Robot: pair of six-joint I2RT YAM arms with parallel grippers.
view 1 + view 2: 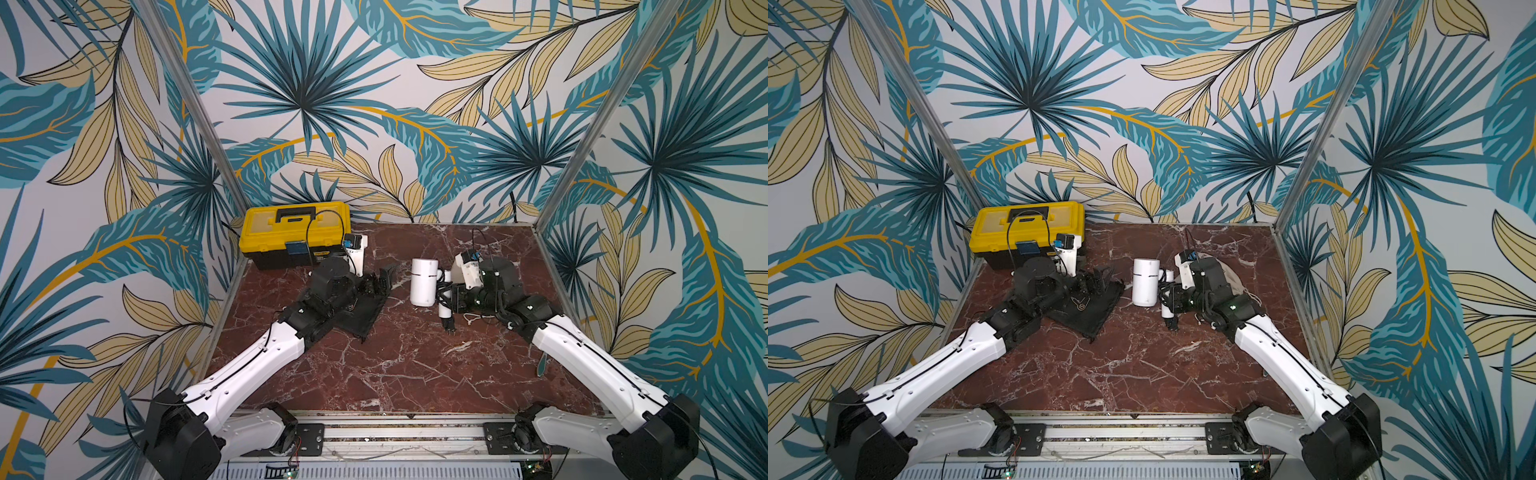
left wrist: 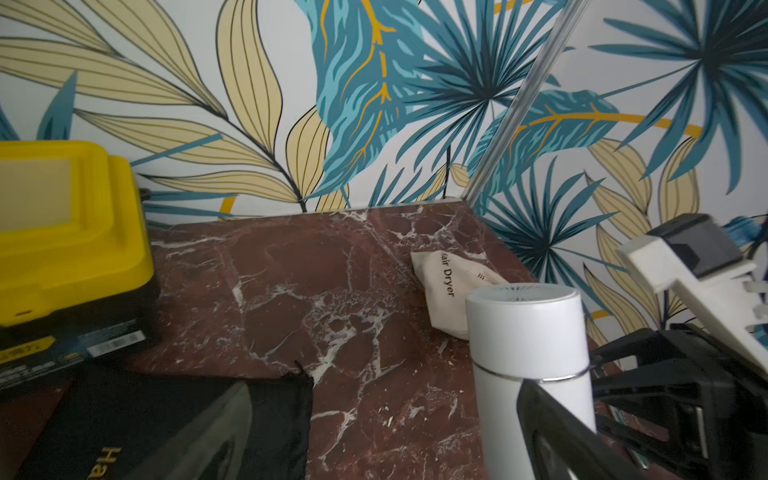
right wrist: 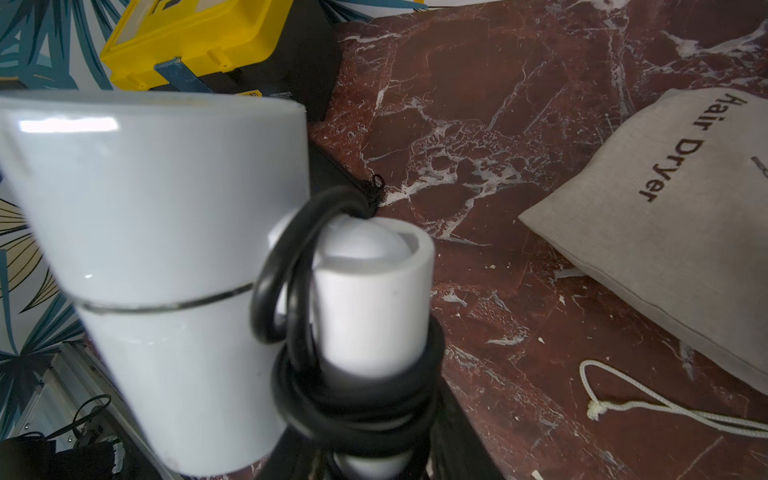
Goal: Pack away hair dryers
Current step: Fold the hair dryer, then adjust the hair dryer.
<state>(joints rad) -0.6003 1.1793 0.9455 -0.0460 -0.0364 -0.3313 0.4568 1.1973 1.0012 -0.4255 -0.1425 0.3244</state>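
Observation:
My right gripper is holding the handle at an angle to the hair dryer's body, so my left gripper should hold the hair dryer's body while my right gripper grips the handle straight on.
A white hair dryer [image 1: 424, 282] stands with its barrel upright at mid-table, also in the left wrist view [image 2: 528, 332]. Its slim handle [image 3: 374, 299] has the black cord [image 3: 353, 399] coiled round it. My right gripper [image 1: 449, 297] is shut on that handle from the right side. My left gripper [image 1: 380, 280] stands open over the top edge of a flat black drawstring bag [image 1: 357, 307], just left of the dryer. In the left wrist view the bag's edge, bare marble and part of the dryer lie between its fingers [image 2: 552, 428].
A yellow toolbox [image 1: 291, 228] sits shut at the back left corner. A beige bag printed "Hair Dryer" [image 3: 665, 216] lies behind my right arm, its white drawstring [image 3: 623, 399] trailing on the marble table [image 1: 399, 365]. Walls enclose three sides.

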